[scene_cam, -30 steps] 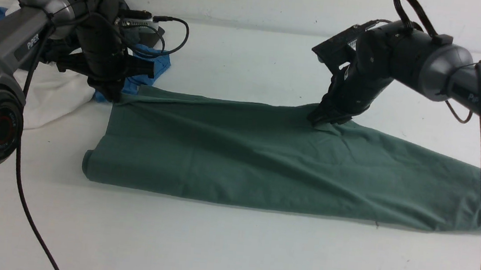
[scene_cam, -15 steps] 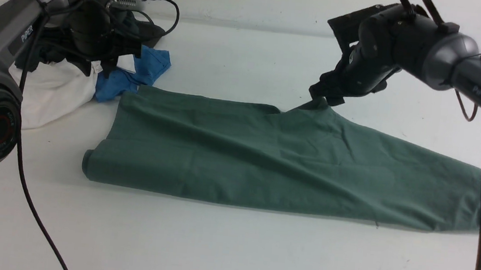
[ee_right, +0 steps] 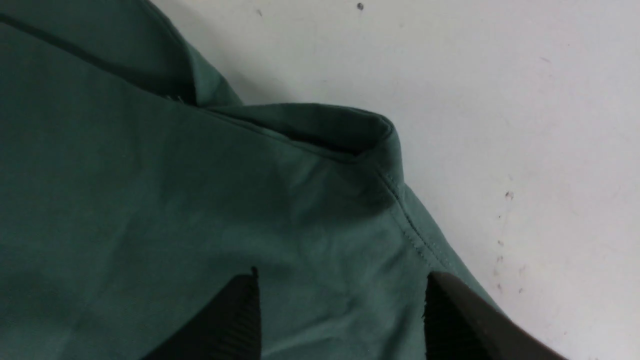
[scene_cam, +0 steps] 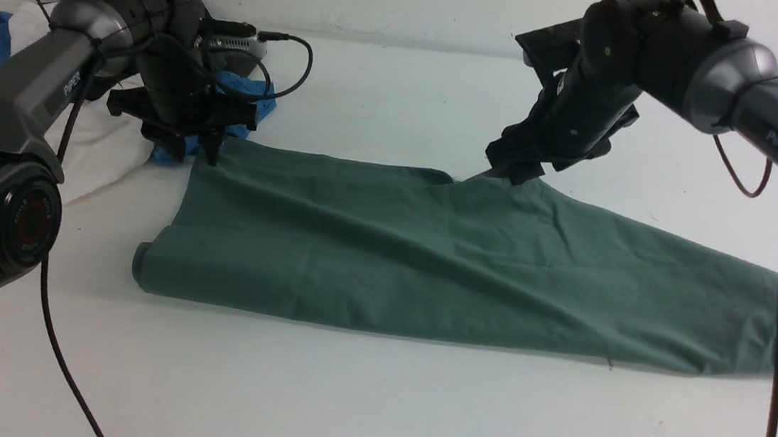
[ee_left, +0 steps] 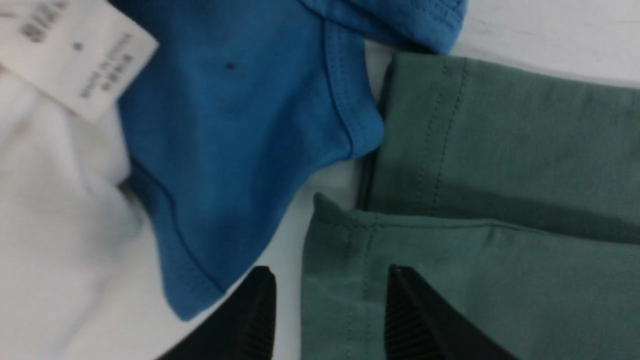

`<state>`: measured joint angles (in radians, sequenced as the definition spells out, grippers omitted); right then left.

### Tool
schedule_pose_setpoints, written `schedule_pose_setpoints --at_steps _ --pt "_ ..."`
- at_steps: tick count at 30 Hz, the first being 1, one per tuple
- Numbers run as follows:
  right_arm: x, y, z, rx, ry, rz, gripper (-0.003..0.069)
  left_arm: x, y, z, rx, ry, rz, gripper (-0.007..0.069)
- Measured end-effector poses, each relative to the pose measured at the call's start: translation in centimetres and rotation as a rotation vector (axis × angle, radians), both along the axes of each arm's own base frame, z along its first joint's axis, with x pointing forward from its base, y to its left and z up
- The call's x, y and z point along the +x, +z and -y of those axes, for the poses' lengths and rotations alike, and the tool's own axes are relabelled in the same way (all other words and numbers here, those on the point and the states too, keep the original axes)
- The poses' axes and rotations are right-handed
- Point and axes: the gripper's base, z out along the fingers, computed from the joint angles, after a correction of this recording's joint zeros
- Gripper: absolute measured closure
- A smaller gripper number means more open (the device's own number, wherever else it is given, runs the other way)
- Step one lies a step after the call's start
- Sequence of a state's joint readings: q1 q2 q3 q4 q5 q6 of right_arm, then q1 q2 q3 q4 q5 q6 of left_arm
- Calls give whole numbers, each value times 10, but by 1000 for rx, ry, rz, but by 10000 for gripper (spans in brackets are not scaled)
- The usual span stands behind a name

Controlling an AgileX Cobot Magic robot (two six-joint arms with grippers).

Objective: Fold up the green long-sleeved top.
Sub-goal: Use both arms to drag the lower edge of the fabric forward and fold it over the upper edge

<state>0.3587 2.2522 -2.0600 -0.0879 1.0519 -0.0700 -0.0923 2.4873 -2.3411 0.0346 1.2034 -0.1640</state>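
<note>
White table (ee_left: 286, 233) is visible between the blue garment and the green top's corner (ee_left: 337, 231). The top's corner will come away cleanly and leave the pile behind when I lift.
The green long-sleeved top (scene_cam: 442, 259) lies folded into a long band across the white table, its logo and neck tag hidden. My left gripper (scene_cam: 207, 147) is open at the top's far left corner; in the left wrist view (ee_left: 327, 300) its jaws straddle a hemmed green edge (ee_left: 450, 280). My right gripper (scene_cam: 507, 176) is open just above the raised far edge of the top; in the right wrist view (ee_right: 342, 300) green cloth (ee_right: 150, 200) lies between the spread jaws.
A blue garment (scene_cam: 238, 115) and a white garment (scene_cam: 92, 147) lie in a pile at the far left, touching the green top's corner. They show close up in the left wrist view, blue (ee_left: 240, 130) and white (ee_left: 45, 200). A black cable (scene_cam: 61, 358) crosses the front left.
My left gripper has come down from over the pile to the top's far left corner. My right gripper rose off the cloth, and the far edge it had held stays peaked.
</note>
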Motion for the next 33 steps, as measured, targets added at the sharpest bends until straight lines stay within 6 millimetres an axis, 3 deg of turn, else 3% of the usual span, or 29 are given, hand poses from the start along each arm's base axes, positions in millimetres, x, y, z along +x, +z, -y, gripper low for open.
schedule_pose_setpoints --at_steps 3,11,16,17,19,20,21,22,23,24,29,33 --pt "1 0 0 3 1 8 242 3 -14 1 -11 0 -12 206" --pt "1 0 0 11 -15 5 242 13 -19 4 -42 2 79 168" --pt "5 0 14 45 -65 -8 242 13 -23 10 -118 14 72 261" --pt "7 -1 22 71 -90 -28 242 13 -24 11 -123 13 63 333" --pt "7 -1 28 102 -109 -52 242 12 -25 11 -123 10 58 412" --pt "8 -1 29 103 -110 -54 242 12 -25 11 -122 9 57 412" --pt "7 -2 31 123 -106 -69 242 12 -25 11 -121 -3 50 481" --pt "8 -2 31 126 -108 -70 242 11 -26 11 -121 -5 47 490" --pt "7 -2 31 135 -103 -73 242 11 -26 12 -121 -19 38 559" --pt "7 -2 30 137 -101 -74 242 10 -25 12 -119 -31 36 579" --pt "7 -1 30 133 -78 -71 242 5 -6 15 -129 -48 35 595" --pt "12 1 28 144 -59 -12 242 -3 35 23 -139 -73 104 596"
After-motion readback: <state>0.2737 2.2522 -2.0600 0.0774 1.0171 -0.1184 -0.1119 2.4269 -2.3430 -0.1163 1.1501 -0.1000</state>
